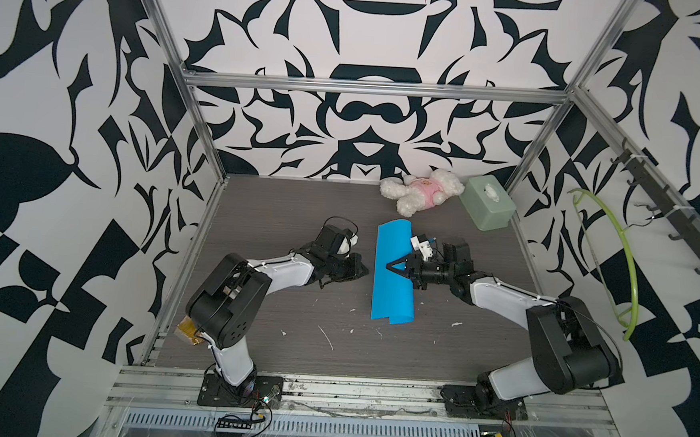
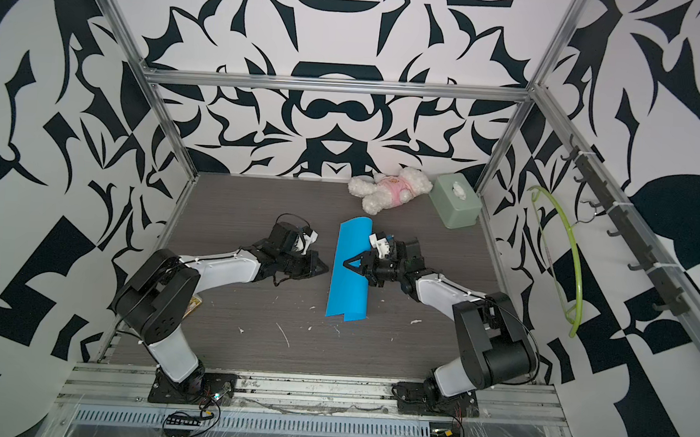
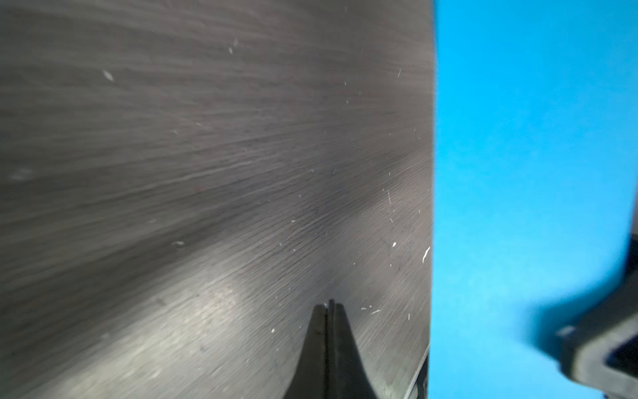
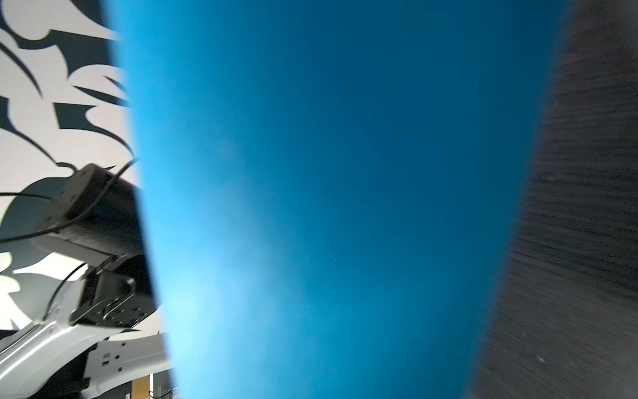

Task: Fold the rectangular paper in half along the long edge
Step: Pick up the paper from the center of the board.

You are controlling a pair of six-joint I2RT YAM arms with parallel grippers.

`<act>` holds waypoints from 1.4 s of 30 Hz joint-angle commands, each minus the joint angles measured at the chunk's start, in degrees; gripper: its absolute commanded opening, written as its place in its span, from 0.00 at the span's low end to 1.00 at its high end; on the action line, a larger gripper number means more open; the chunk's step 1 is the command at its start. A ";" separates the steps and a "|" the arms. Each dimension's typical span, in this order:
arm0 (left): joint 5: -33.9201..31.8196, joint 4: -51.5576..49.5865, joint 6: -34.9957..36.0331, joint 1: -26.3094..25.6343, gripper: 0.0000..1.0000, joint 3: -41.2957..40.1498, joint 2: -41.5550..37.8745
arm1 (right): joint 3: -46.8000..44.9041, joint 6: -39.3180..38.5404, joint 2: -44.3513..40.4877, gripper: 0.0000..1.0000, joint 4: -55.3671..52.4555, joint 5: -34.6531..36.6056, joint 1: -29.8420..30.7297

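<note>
The robot's right gripper is around the paper's rounded loop [image 1: 400, 296] and the paper's long edge [image 1: 377, 260] is free, so the left gripper keeps rising beside that edge and opens there.
The rectangular paper [image 1: 391, 297] [image 2: 347, 298] is bright blue and is held up above mid-table, curled over lengthwise. Its right side bulges up in a rounded loop. My right gripper [image 1: 391, 268] [image 2: 347, 265] reaches in from the right over the paper's upper layer. Its fingertips are closed together, pinching the paper, with blue showing between the fingers behind them. In the right wrist view the paper [image 4: 328, 190] fills the middle and hides the jaws. My left gripper [image 1: 364, 270] [image 2: 324, 269] [image 3: 330, 304] is shut and empty. It sits low over the bare table just left of the paper's [image 3: 518, 172] left edge.
A white plush bear [image 1: 421, 190] in pink and a pale green tissue box [image 1: 488, 203] sit at the back right of the table. A green hanger [image 1: 624, 261] hangs on the right wall. Small white scraps [image 1: 326, 336] dot the dark table [image 1: 278, 207] near the front.
</note>
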 commanded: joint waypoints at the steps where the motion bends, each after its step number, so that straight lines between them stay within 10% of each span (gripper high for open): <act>1: -0.39 -3.40 1.78 2.50 0.02 2.57 -4.24 | 3.82 4.56 -3.36 0.49 6.66 -3.79 -0.25; 11: 4.79 -2.52 -3.39 8.29 0.02 11.01 -14.52 | 12.67 10.61 -6.92 0.49 11.19 -6.83 -0.25; 23: 15.06 3.49 -11.57 9.12 0.05 17.63 -17.03 | 17.42 34.31 -1.25 0.48 41.16 -9.38 -0.25; 36: 24.30 6.89 -18.37 12.03 0.55 19.62 -20.24 | 21.13 34.64 -5.15 0.48 37.79 -12.12 -0.20; 42: 27.78 14.57 -24.89 11.88 0.56 19.50 -19.37 | 22.32 30.18 -6.66 0.48 31.33 -12.45 -0.25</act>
